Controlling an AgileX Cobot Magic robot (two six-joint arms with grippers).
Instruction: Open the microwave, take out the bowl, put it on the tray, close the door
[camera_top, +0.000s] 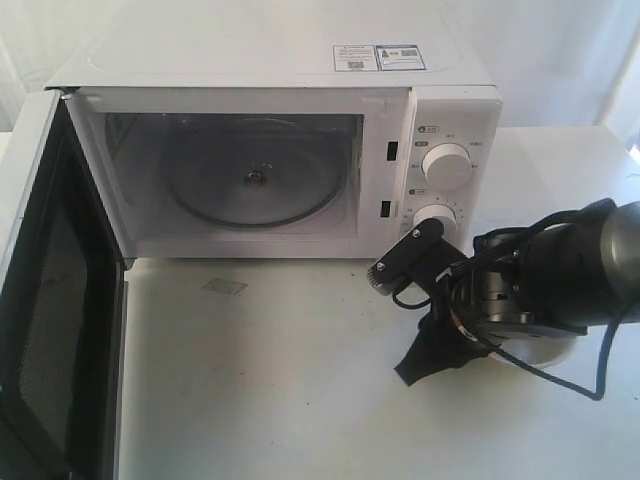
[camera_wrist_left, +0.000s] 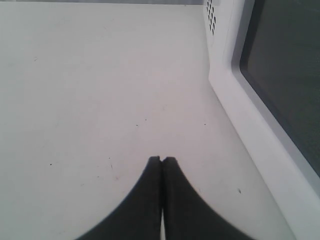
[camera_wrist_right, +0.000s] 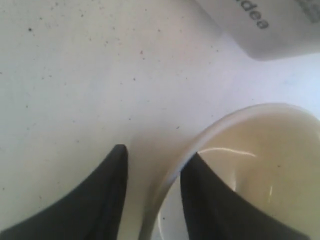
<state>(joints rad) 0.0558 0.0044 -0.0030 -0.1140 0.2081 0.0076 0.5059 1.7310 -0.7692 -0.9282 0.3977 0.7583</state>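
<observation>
I expect the door (camera_top: 62, 300) to swing all the way shut and stay clear of the bowl (camera_top: 542, 350) when I push, because the bowl sits in front of the control panel.
The white microwave (camera_top: 290, 150) stands open, its cavity holding only the glass turntable (camera_top: 255, 180). Its door (camera_top: 50, 320) is swung out to the left and also fills one side of the left wrist view as the door (camera_wrist_left: 280, 95). The cream bowl (camera_wrist_right: 260, 160) rests on the white table in front of the control panel, mostly hidden under my right arm as the bowl (camera_top: 548, 352). My right gripper (camera_wrist_right: 156, 152) is open and straddles the rim, one finger inside and one outside. My left gripper (camera_wrist_left: 161, 159) is shut on nothing, low over the table by the door. No tray is in view.
Two round knobs (camera_top: 446, 163) sit on the microwave's panel. A faint grey patch (camera_top: 224, 287) marks the table in front of the cavity. My right arm's black camera mount (camera_top: 408, 258) hangs just before the lower knob.
</observation>
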